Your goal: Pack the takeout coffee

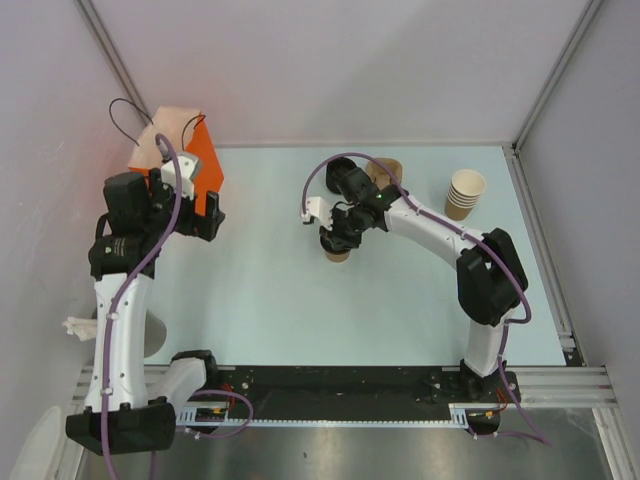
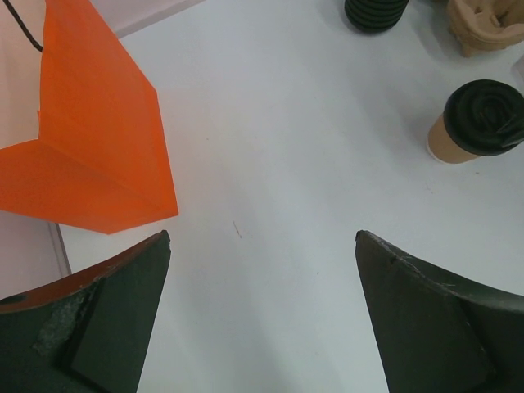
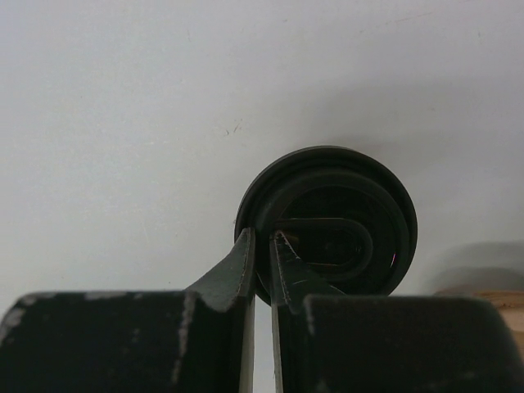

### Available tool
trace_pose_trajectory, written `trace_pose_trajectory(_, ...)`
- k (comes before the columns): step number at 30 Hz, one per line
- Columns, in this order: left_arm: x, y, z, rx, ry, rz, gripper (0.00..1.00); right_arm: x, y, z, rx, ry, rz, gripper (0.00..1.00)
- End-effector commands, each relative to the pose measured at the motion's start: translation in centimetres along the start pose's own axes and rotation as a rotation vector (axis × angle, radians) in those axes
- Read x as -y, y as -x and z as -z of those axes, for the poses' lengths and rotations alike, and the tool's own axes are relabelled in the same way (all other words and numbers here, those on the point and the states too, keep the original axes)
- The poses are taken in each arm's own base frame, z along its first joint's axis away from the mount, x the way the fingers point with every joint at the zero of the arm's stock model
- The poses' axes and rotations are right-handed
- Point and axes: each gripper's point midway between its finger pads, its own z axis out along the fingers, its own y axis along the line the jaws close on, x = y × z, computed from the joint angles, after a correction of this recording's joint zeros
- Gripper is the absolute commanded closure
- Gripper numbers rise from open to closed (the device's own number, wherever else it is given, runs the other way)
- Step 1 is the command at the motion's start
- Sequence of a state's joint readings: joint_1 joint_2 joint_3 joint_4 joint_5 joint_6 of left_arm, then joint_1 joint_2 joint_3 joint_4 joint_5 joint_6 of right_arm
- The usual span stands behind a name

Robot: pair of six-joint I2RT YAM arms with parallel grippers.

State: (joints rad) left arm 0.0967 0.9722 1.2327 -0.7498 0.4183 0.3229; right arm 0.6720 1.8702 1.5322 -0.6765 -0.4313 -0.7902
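I can see the near black handle standing free above the orange bag's rim (image 1: 178, 142), so my open left gripper should continue toward that handle (image 1: 187, 125) and close on it.
The takeout coffee, a tan paper cup (image 1: 337, 256) with a black lid (image 3: 344, 221), stands upright at mid-table. My right gripper (image 1: 335, 238) is right over it, hiding the lid from above. In the right wrist view the gripper (image 3: 262, 233) has its jaws nearly together, pinching the lid's left rim. The left wrist view shows the lidded cup (image 2: 479, 123) upright at the far right, with the tips of my right gripper visible on its lid. My left gripper (image 1: 207, 222) is open and empty above bare table (image 2: 262, 237), beside the orange paper bag (image 1: 200, 165).
The orange bag (image 2: 90, 139) stands open at the back left with its tan inside showing. A stack of tan cups (image 1: 464, 193) stands at the back right. The brown cup carrier (image 1: 385, 172) is behind my right arm. A black ribbed stack (image 2: 375, 12) sits near it.
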Motion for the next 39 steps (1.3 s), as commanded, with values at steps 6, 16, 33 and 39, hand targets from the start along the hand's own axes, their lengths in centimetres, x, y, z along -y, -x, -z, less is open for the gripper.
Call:
trace_pose_trajectory(6,-3.5,2.6,-0.5,-0.011,0.105,-0.043,0.0,0.0,-0.7,4.7,-0.037,-0.066,-0.046,1.0)
trace_pose_trajectory(16,-8.0,7.8,-2.7,0.038,0.211,-0.09,0.01,-0.1,-5.3,9.0,-0.054,-0.135,-0.192,1.0)
trace_pose_trajectory(33,-15.3,12.3,-10.8,0.036,0.297,-0.177,0.07,-2.3,-10.2,16.9,-0.004,-0.32,-0.378,1.0)
trace_pose_trajectory(39,-16.0,12.4,-13.4,0.025,0.256,-0.198,0.27,-3.2,-10.5,17.7,0.04,-0.35,-0.407,1.0)
